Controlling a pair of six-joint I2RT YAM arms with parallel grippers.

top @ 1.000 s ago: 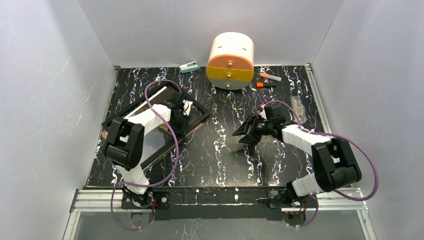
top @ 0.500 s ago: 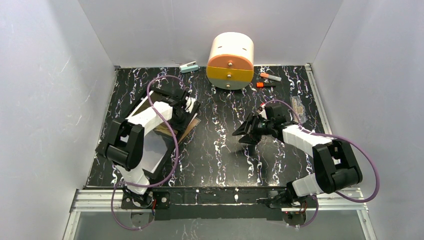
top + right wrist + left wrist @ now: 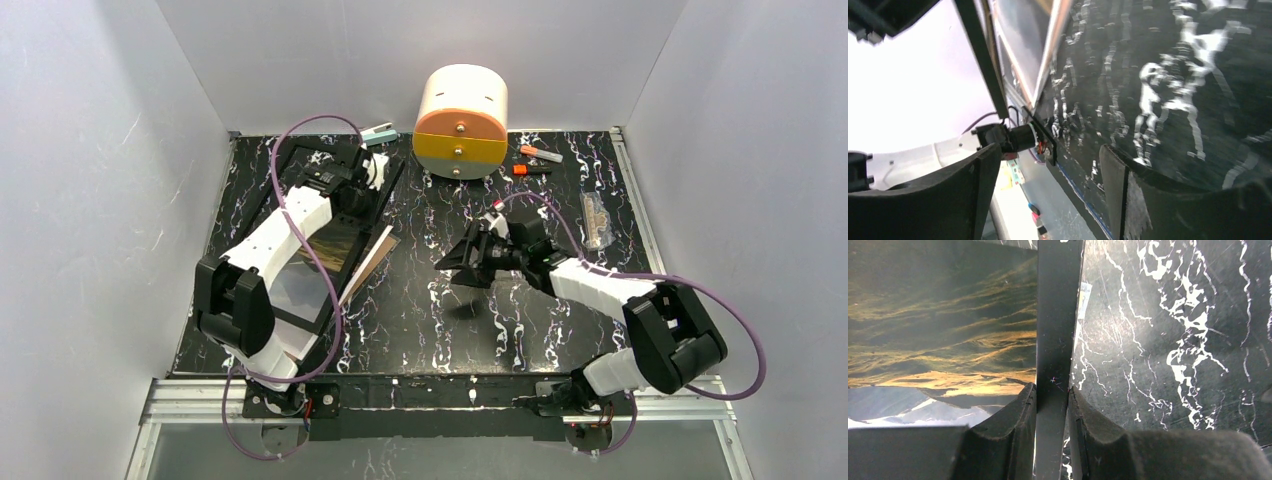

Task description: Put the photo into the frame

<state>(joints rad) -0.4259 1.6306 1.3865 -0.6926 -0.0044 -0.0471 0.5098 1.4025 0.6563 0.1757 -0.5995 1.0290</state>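
Observation:
The frame lies front up over the photo (image 3: pixel 325 250), so the robot's right gripper should grip the frame's border (image 3: pixel 363 243) and flip the frame face down in the clear middle.
The frame (image 3: pixel 305 285), black-bordered with no pane in it, is held slanted along the left side of the table. My left gripper (image 3: pixel 370 178) is shut on its far right border. In the left wrist view the gripper (image 3: pixel 1052 387) pinches the black border (image 3: pixel 1055 315) from both sides. The photo (image 3: pixel 943 330) shows golden-brown slopes and grey sky left of that border, and it also shows through the frame from above (image 3: pixel 335 240). My right gripper (image 3: pixel 453 268) is open and empty above the table's middle. In the right wrist view the gripper (image 3: pixel 1048 155) faces the frame's edge (image 3: pixel 979 55).
A brown backing board (image 3: pixel 375 255) sticks out from under the frame's right side. A cream and orange round drawer unit (image 3: pixel 461 120) stands at the back. A teal stapler (image 3: pixel 378 133), markers (image 3: pixel 540 153) and a tan item (image 3: pixel 594 215) lie around it.
My left gripper has lifted the frame's held end higher above the table. My right gripper has moved left toward the middle.

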